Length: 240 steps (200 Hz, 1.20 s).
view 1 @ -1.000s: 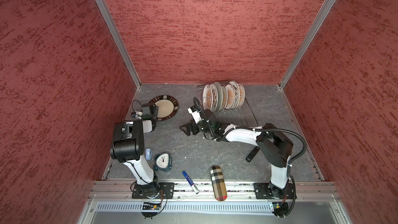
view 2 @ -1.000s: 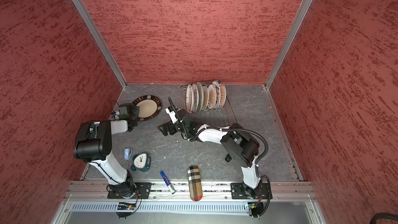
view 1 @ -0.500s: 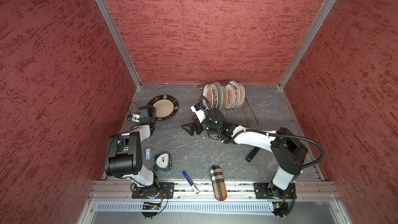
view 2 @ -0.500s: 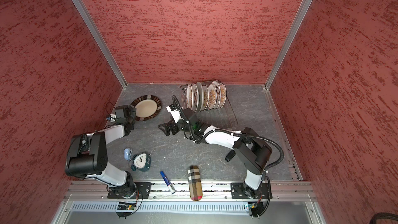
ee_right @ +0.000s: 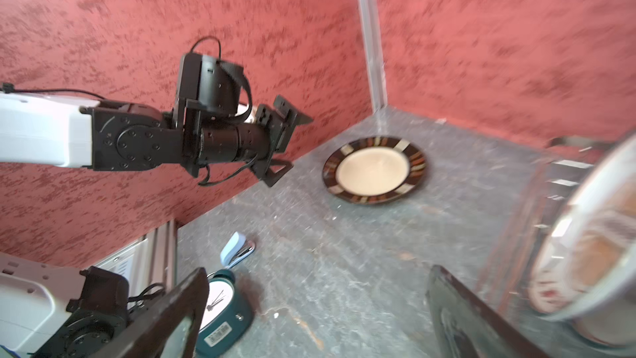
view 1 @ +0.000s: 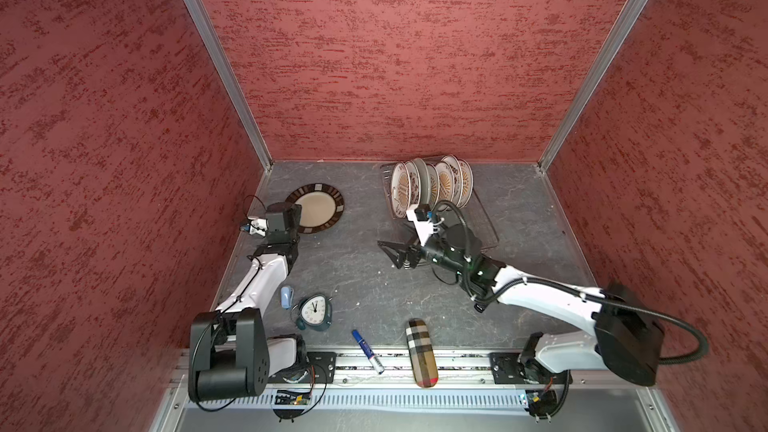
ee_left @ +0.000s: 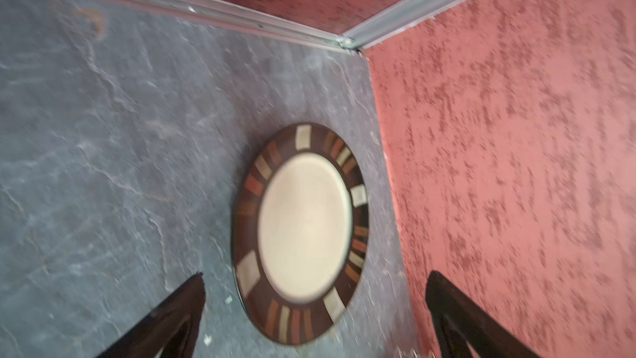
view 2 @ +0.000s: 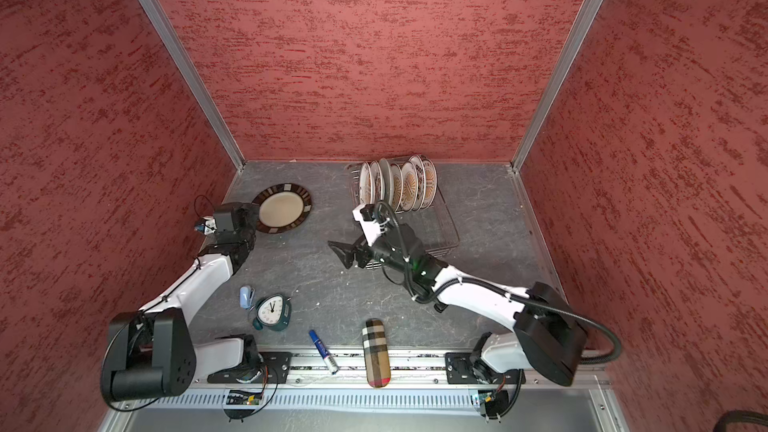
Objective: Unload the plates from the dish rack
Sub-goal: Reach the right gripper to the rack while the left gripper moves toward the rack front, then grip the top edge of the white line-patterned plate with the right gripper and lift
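Note:
I keep moving my open right gripper toward the dish rack [view 1: 432, 192] until its fingers are on both sides of the grey plate's top rim [view 1: 420, 161], because that rim stands above its neighbours.
Several plates [view 1: 432, 182] [view 2: 399, 184] stand on edge in the silver wire dish rack [view 1: 484, 224] at the back. A cream plate with a dark striped rim [view 1: 318, 209] [ee_left: 303, 232] lies flat on the table near the back left corner. My left gripper [ee_left: 315, 275] hovers open over that plate's near edge and holds nothing; the right wrist view shows it [ee_right: 292, 144] raised off the table. My right gripper [view 1: 388, 253] [ee_right: 318, 270] is open and empty over bare table, in front of and to the left of the rack, pointing left.
A teal alarm clock [view 1: 314, 311] and a small light-blue stapler [view 1: 286, 297] sit at the front left. A blue marker [view 1: 368, 351] and a plaid case [view 1: 422, 353] lie on the front edge. Red walls close in the back and both sides.
My left gripper's jaws have opened a little wider beside the flat plate, and the left arm has risen higher. My right gripper has moved right, closer to the rack.

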Available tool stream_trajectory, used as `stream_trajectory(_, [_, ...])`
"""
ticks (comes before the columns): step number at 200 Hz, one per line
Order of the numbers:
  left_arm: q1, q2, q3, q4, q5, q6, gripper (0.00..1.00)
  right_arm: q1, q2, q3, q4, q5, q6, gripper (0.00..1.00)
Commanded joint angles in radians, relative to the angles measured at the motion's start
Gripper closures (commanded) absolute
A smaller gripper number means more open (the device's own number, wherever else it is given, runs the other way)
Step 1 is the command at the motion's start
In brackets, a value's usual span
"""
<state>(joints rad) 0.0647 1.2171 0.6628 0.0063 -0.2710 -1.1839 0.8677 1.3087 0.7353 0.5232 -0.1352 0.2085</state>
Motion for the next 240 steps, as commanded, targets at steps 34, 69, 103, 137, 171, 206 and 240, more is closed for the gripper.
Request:
stream_trajectory(34, [-0.242, -0.223, -0.134, 0.188, -0.043, 0.186, 0.01, -0.064, -0.079, 0.063, -0.113, 0.452, -0.080, 0.01])
stream_trajectory(69, [-0.421, -0.248, -0.163, 0.410, 0.226, 0.372, 0.01, -0.174, -0.032, 0.186, -0.268, 0.380, -0.050, 0.01])
stream_trajectory(103, [-0.609, -0.181, -0.189, 0.684, 0.405, 0.469, 0.01, -0.259, 0.071, 0.355, -0.434, 0.269, -0.017, 0.04])
stream_trajectory(137, [-0.733, -0.102, -0.200, 0.778, 0.382, 0.487, 0.00, -0.302, 0.196, 0.495, -0.544, 0.255, -0.025, 0.12])
stream_trajectory(171, [-0.751, 0.008, -0.212, 0.885, 0.407, 0.456, 0.01, -0.335, 0.288, 0.581, -0.587, 0.255, -0.031, 0.35])
stream_trajectory(206, [-0.687, 0.065, -0.219, 0.946, 0.488, 0.395, 0.01, -0.340, 0.400, 0.708, -0.677, 0.316, -0.021, 0.37])
stream_trajectory(240, [-0.689, 0.051, -0.221, 0.909, 0.486, 0.409, 0.00, -0.340, 0.460, 0.773, -0.719, 0.440, -0.029, 0.45])
